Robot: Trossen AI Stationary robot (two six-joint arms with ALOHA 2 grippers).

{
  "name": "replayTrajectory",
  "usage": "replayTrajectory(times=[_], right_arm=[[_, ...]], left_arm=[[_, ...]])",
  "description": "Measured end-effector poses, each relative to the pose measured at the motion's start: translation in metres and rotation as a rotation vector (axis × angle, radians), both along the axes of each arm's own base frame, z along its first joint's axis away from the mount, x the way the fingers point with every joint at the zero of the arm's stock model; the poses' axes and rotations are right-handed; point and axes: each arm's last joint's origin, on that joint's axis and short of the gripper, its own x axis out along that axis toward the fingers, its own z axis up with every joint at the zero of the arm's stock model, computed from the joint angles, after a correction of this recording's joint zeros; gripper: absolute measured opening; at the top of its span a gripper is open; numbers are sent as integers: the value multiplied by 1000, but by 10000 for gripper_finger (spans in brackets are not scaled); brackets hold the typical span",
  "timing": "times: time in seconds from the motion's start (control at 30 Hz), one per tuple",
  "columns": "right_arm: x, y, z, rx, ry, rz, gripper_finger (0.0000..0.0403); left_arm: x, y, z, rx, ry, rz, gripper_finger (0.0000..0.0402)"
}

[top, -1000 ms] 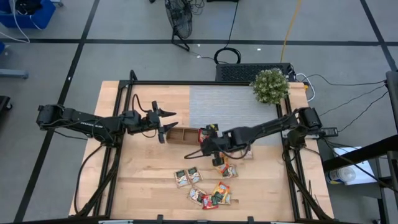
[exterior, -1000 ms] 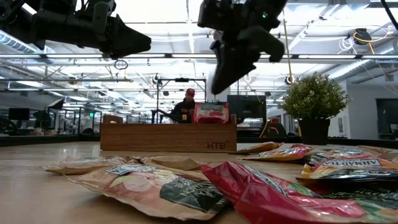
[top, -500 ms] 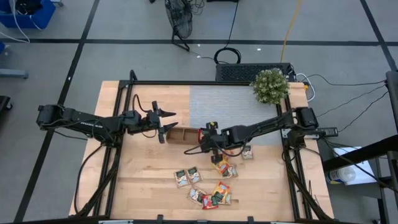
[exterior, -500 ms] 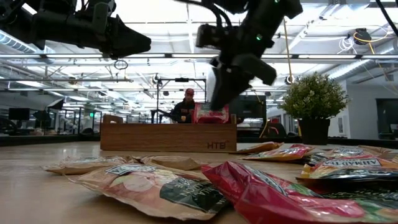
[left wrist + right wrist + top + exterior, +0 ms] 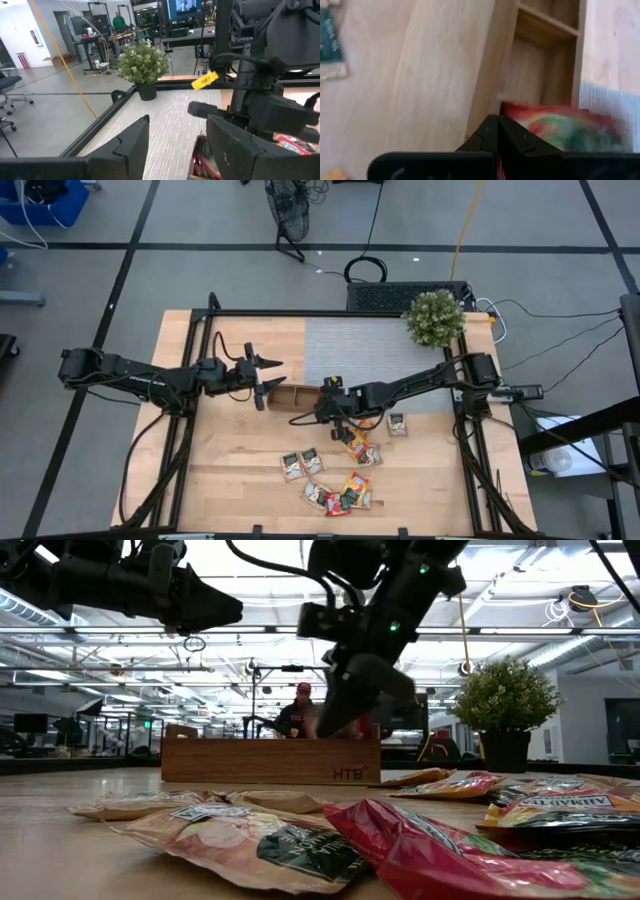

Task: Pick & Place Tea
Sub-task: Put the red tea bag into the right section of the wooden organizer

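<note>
My right gripper needs to open, approach from the tray's end and straighten the red sachet (image 5: 565, 125) into its compartment, because it lies crooked across the tray's side.
The long wooden tray (image 5: 290, 397) lies mid-table, with a red tea sachet (image 5: 555, 127) in its right end compartment. My right gripper (image 5: 325, 408) is shut and slants down at that end of the tray, its tips (image 5: 497, 131) at the red sachet's edge. In the low view it (image 5: 325, 722) stands in front of the sachet and hides most of it. More tea sachets (image 5: 335, 480), red, orange and green-and-white, lie flat on the near part of the table. My left gripper (image 5: 268, 380) hangs open and level above the tray's left end, holding nothing. My right gripper has its shut fingertips (image 5: 490, 135) at the red sachet's near edge (image 5: 517, 112), above the tray's right compartment. It comes slanting down from the table's right. Whether the tips touch the sachet cannot be told.
A potted plant (image 5: 434, 318) stands at the far right corner, beside a grey mat (image 5: 370, 350). One sachet (image 5: 397, 423) lies alone right of the tray. Black frame rails (image 5: 190, 430) run along both table sides. A person stands in the room behind (image 5: 300, 710).
My right gripper, still shut, has come down and toward the table's left, from above the sachets near the tray to the tray's right end. The red sachet that stood above the tray's rim in the low view is now mostly hidden behind it.
</note>
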Motion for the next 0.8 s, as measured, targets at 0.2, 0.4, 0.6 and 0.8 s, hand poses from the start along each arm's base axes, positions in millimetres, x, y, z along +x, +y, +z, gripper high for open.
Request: replayTrajectory(times=[0.2,0.4,0.6,0.8], right_arm=[[1,-1,-3,-2,3,-7,0],[-1,-1,0,8,-6,-44,0],[-8,7,11,-4,-8,-19,0],[-15,10,36,5,-67,-5,0]], left_arm=[[0,0,0,0,-1,0,200],[0,0,0,0,-1,0,200],[0,0,0,0,0,0,200],[0,0,0,0,0,0,200]])
